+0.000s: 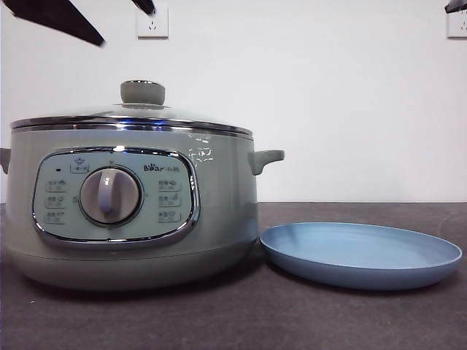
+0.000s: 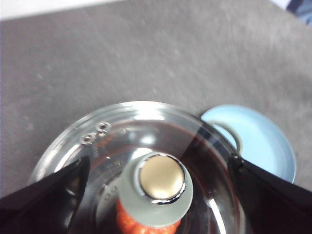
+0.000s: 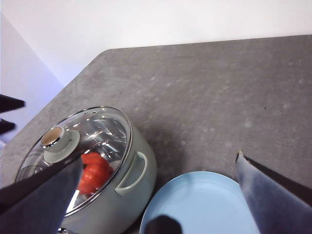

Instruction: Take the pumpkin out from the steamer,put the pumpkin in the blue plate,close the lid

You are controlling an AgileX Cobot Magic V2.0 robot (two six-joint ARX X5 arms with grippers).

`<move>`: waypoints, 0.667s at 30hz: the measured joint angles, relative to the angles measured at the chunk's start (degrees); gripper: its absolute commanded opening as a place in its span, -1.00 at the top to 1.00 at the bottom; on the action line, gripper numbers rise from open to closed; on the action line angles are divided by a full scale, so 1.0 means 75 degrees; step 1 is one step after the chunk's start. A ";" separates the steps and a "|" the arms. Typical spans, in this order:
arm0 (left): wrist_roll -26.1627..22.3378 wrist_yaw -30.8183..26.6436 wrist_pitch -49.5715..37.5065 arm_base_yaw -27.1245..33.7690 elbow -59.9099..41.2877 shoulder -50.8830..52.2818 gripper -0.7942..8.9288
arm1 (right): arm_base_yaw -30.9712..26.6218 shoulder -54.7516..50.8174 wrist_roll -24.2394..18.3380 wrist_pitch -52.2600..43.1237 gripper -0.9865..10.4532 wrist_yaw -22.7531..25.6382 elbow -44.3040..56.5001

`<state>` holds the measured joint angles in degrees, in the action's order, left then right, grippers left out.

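Observation:
The metal rim (image 1: 131, 123) sits evenly around the pot's edge with a plain seam. The glass lid (image 1: 186, 114) will therefore come off in one piece when I lift the knob.
The steamer (image 1: 219, 211) stands at the left of the table with the glass lid (image 1: 131, 113) shut on it. The pumpkin (image 3: 92, 175) shows through the glass inside the pot, and in the left wrist view (image 2: 131, 224) it sits below the lid's knob (image 2: 156, 187). The blue plate (image 1: 361, 251) lies empty to the right of the pot. My left gripper (image 2: 160, 160) is open and hangs above the knob, apart from it; it shows at the top left of the front view (image 1: 125, 28). My right gripper (image 3: 158, 157) is open, high above the plate (image 3: 200, 204).
Dark grey tabletop (image 1: 292, 321) runs in front of and around the pot and plate. A white wall with two sockets (image 1: 152, 22) stands behind. The pot's side handle (image 1: 264, 159) points toward the plate. My right arm shows only as a black tip at the top right corner (image 1: 456, 6).

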<state>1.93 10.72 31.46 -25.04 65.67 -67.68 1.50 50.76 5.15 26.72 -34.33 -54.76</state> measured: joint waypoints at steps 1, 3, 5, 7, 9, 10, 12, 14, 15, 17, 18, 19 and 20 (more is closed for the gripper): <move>-0.0038 -0.0047 0.0000 -0.0111 0.0003 -0.0134 -0.14 | 0.0000 0.0000 0.0000 0.0032 -0.11 0.0000 0.0000; -0.0157 -0.0187 0.0003 -0.0326 0.0000 -0.0443 -0.14 | 0.0000 0.0000 0.0000 0.0047 -0.11 0.0000 0.0000; -0.0274 -0.0411 0.0003 -0.0495 0.0000 -0.0705 -0.14 | 0.0000 0.0000 0.0000 0.0047 -0.11 0.0000 0.0000; -0.0335 -0.0673 0.0003 -0.0635 0.0000 -0.0927 -0.14 | 0.0000 0.0000 0.0000 0.0047 -0.11 0.0000 0.0000; -0.0385 -0.0912 0.0003 -0.0734 0.0000 -0.1116 -0.14 | 0.0000 0.0000 0.0000 0.0047 -0.11 0.0000 0.0000; -0.0399 -0.0973 0.0003 -0.0758 0.0000 -0.1183 -0.14 | 0.0000 0.0000 0.0000 0.0047 -0.11 0.0000 0.0000; -0.0440 -0.1014 0.0006 -0.0778 0.0000 -0.1279 -0.14 | 0.0000 0.0000 0.0000 0.0050 -0.11 0.0000 0.0000; -0.0460 -0.1020 0.0003 -0.0778 0.0000 -0.1309 -0.13 | 0.0000 0.0000 0.0000 0.0050 -0.11 0.0000 0.0000; -0.0463 -0.1037 0.0006 -0.0781 0.0003 -0.1309 -0.11 | 0.0000 0.0000 0.0000 0.0050 -0.11 0.0000 0.0000; -0.0463 -0.1131 0.0006 -0.0781 0.0000 -0.1311 -0.05 | 0.0000 0.0000 0.0000 0.0052 -0.11 0.0000 0.0000; -0.0463 -0.1195 0.0006 -0.0778 0.0000 -0.1311 0.02 | 0.0000 0.0000 0.0000 0.0052 -0.11 0.0000 0.0000; -0.0463 -0.1259 0.0006 -0.0778 0.0000 -0.1311 0.11 | 0.0000 0.0000 0.0000 0.0052 -0.11 0.0000 0.0000; -0.0463 -0.1338 0.0006 -0.0781 0.0000 -0.1311 0.22 | 0.0000 0.0000 0.0000 0.0052 -0.11 0.0000 0.0000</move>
<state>-1.54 0.69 31.51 -30.89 65.67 -77.52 1.50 50.76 5.15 27.11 -34.33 -54.76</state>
